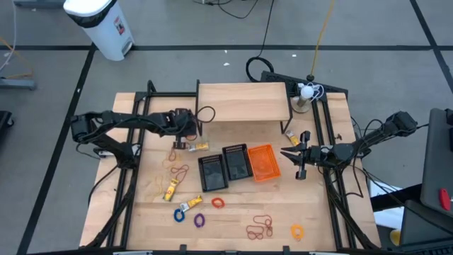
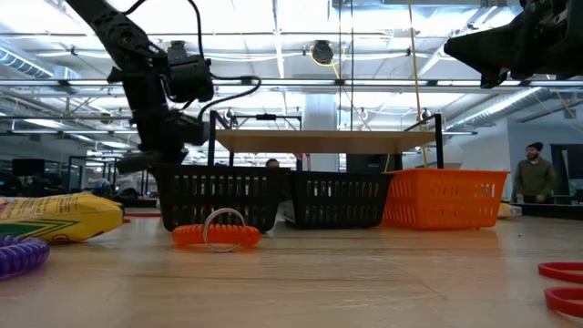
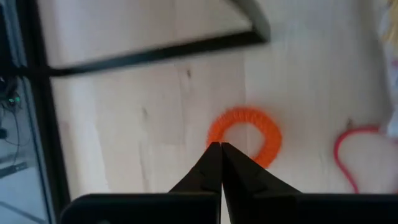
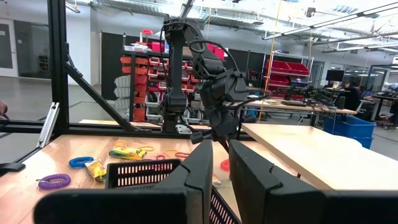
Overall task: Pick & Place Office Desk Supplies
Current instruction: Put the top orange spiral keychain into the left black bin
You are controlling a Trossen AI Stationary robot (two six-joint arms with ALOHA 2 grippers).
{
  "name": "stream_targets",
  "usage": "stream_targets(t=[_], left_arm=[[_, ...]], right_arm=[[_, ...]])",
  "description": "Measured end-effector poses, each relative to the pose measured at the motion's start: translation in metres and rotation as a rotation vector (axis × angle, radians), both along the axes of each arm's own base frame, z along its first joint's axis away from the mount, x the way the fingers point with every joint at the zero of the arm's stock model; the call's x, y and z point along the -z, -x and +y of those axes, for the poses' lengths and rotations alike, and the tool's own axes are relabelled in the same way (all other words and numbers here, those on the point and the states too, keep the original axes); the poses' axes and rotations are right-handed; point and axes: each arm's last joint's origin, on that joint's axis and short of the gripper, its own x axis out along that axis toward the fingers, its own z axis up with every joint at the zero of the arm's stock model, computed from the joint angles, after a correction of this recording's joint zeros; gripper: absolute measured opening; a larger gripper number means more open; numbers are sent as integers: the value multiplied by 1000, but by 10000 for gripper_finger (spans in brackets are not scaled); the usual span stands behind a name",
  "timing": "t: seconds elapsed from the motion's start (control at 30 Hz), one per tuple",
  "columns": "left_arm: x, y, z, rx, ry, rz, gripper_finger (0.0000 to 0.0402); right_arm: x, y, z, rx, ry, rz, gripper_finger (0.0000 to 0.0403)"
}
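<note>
The flat orange coil ring point(image 3: 244, 114) is below the closed fingers of my left gripper, so I should open them, move lower and close them around the side of its rim point(image 3: 215, 131).
The office desk supplies lie scattered on the wooden table: an orange coil ring point(image 3: 249, 127), a red loop point(image 3: 351, 155), yellow oblong pieces point(image 1: 200, 146) point(image 1: 170, 190), tan loops point(image 1: 178, 171), a blue ring point(image 1: 179, 214), a purple ring point(image 1: 199, 220) and another orange ring point(image 1: 218, 202). My left gripper point(image 3: 221, 147) point(image 1: 178, 144) slants down at the table's left middle, shut, its tips above the orange coil ring's rim. My right gripper point(image 1: 287, 156) point(image 4: 219, 149) hovers to the right of the baskets, its fingers almost together with nothing between them. My left gripper's shut fingertips point(image 3: 211, 155) hover above the orange coil ring point(image 3: 214, 132), and the fingers hide the stretch of rim nearest them. They do not touch or pinch it. The ring lies flat on the table.
Two black baskets point(image 1: 212, 172) point(image 1: 237, 163) and an orange basket point(image 1: 260, 161) stand in a row at the table's middle. A raised wooden shelf point(image 1: 243, 101) on a black frame spans the far side. Red loops point(image 1: 259, 228) and a yellow ring point(image 1: 296, 231) lie near the front edge.
</note>
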Motion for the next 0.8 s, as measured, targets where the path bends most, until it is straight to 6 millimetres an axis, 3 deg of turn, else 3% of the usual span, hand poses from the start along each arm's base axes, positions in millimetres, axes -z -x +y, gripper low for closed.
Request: stream_targets(t=[0.23, 0.5, 0.8], left_arm=[[-19, -11, -6, 19, -5, 20, 0], [-20, 0, -11, 14, 52, 160, 5], [-19, 3, -12, -31, 71, 169, 93]], right_arm=[[0, 0, 0, 0, 0, 2, 45], [1, 0, 0, -3, -13, 7, 45], [1, 0, 0, -3, -13, 8, 45]])
